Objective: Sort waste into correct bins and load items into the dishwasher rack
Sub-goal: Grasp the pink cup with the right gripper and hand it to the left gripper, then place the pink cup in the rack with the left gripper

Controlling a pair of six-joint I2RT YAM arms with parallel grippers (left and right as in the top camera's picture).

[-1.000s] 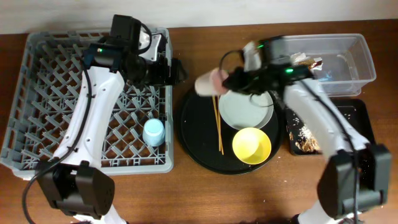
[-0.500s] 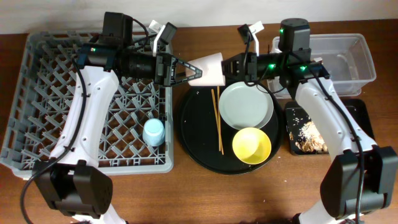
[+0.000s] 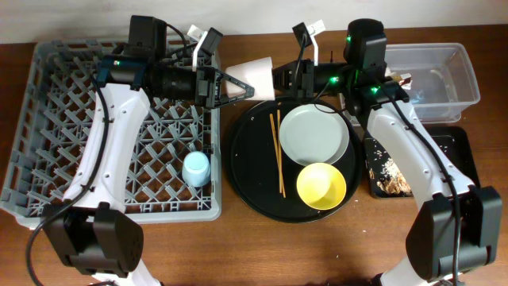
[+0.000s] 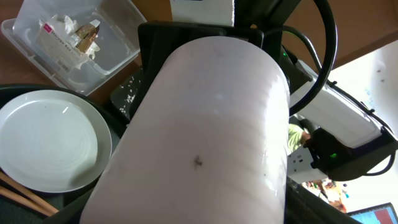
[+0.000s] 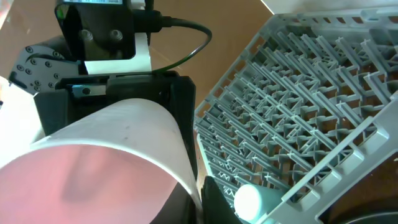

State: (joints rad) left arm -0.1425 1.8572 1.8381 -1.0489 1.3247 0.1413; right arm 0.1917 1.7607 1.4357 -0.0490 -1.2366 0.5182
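Next, my left gripper takes the cup's base (image 3: 232, 76) and puts the cup rim-down in the rack, because my right gripper is holding the pink cup by its rim (image 3: 268, 78).
The small pink cup (image 3: 252, 77) hangs sideways in the air between both arms, above the gap between the dishwasher rack (image 3: 48, 143) and the round black tray. My right gripper (image 3: 279, 79) is shut on its rim end. My left gripper (image 3: 232, 86) is open, its fingers on either side of the cup's base. The cup fills the left wrist view (image 4: 205, 137) and the right wrist view (image 5: 118, 137). The blue cup (image 3: 196, 168) stands upside down in the rack. The plate (image 3: 313, 135), yellow bowl (image 3: 321, 186) and chopsticks (image 3: 279, 155) lie on the round tray.
The round black tray (image 3: 250, 175) sits mid-table. The clear tub (image 3: 464, 75) at the back right holds crumpled paper with a wrapper (image 3: 394, 78). The shallow black tray (image 3: 460, 159) at the right holds tan scraps (image 3: 389, 171). The rack fills the left side.
My right gripper carried the pink cup left from above the plate to my left gripper. The left gripper swung out over the rack's right edge, and its open fingers now flank the cup's base.
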